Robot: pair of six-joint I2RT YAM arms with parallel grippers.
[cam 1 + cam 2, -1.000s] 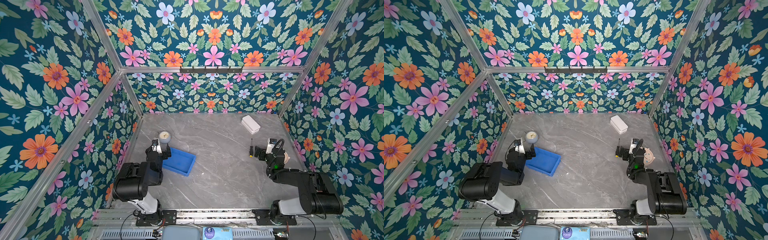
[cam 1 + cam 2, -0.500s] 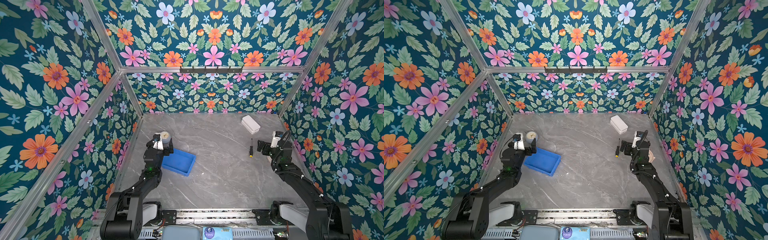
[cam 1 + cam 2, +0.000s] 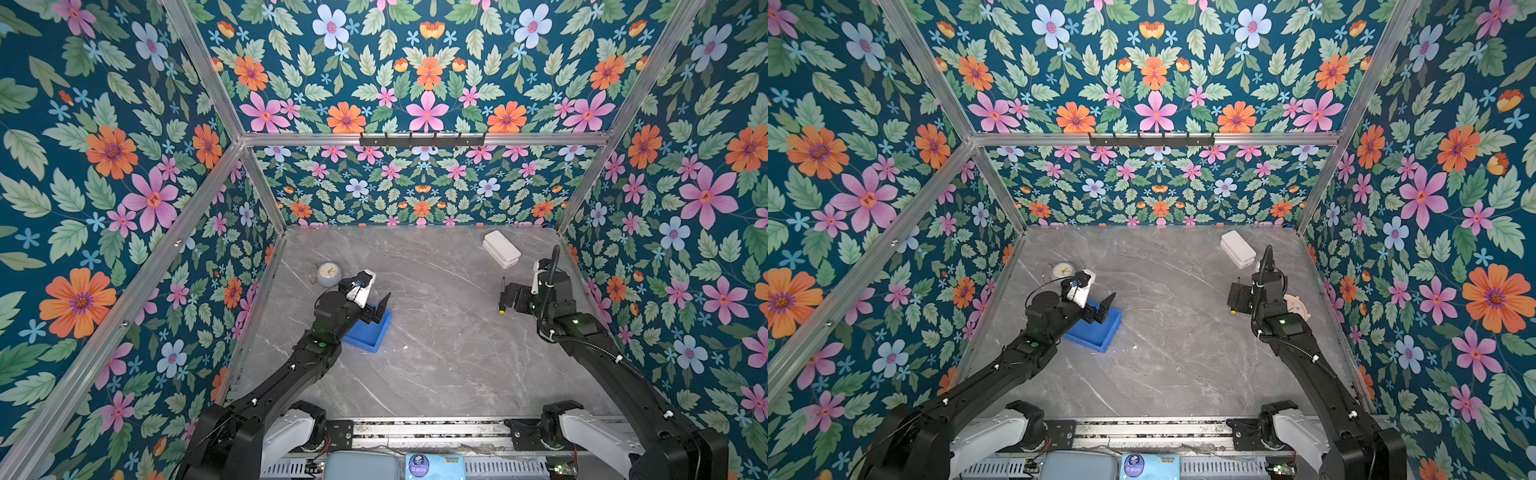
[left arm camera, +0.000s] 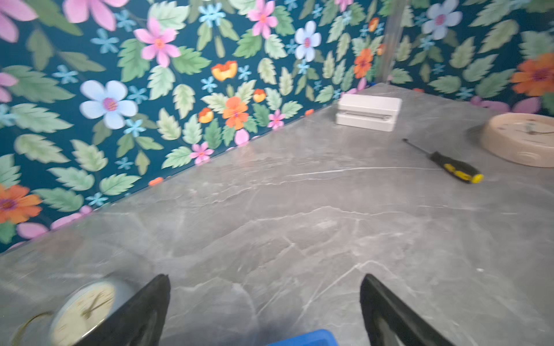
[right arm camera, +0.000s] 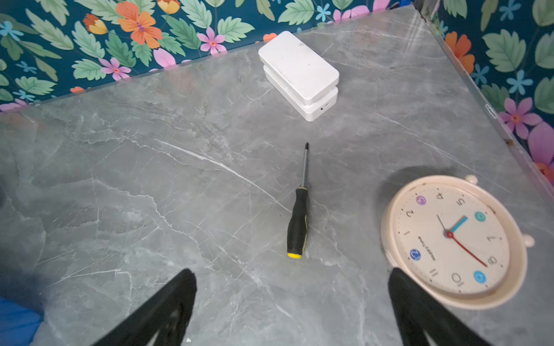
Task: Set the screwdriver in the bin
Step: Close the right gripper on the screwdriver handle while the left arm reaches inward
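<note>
The screwdriver [image 5: 302, 189] points straight between the open fingers of my right gripper, clear of the alarm clock, so I should keep going down until they close on its black handle [image 5: 297, 223].
The screwdriver [image 5: 298, 221], black handle with yellow accents and a thin shaft, lies flat on the grey table, seen too in both top views [image 3: 503, 297] [image 3: 1233, 309] and the left wrist view [image 4: 455, 170]. My right gripper [image 3: 508, 297] [image 3: 1238, 297] [image 5: 292, 274] is open just short of the handle's yellow end, holding nothing. The blue bin [image 3: 370, 332] [image 3: 1096, 332] sits at the left; corners of it show in the wrist views [image 4: 305, 341] [image 5: 15, 323]. My left gripper [image 3: 380, 309] [image 3: 1105, 308] [image 4: 265, 281] hangs open and empty over the bin's far edge.
A white box [image 3: 500, 248] [image 5: 299, 72] lies at the back right. A peach alarm clock [image 5: 452, 239] [image 3: 1296, 305] lies beside the right gripper, near the right wall. A small round clock [image 3: 329, 273] [image 4: 84, 311] sits behind the bin by the left wall.
Both arms have swung their elbows back towards the near edge. The left gripper has swung from beside the small clock to over the bin. The right gripper has stayed near the screwdriver. Both remain open.
</note>
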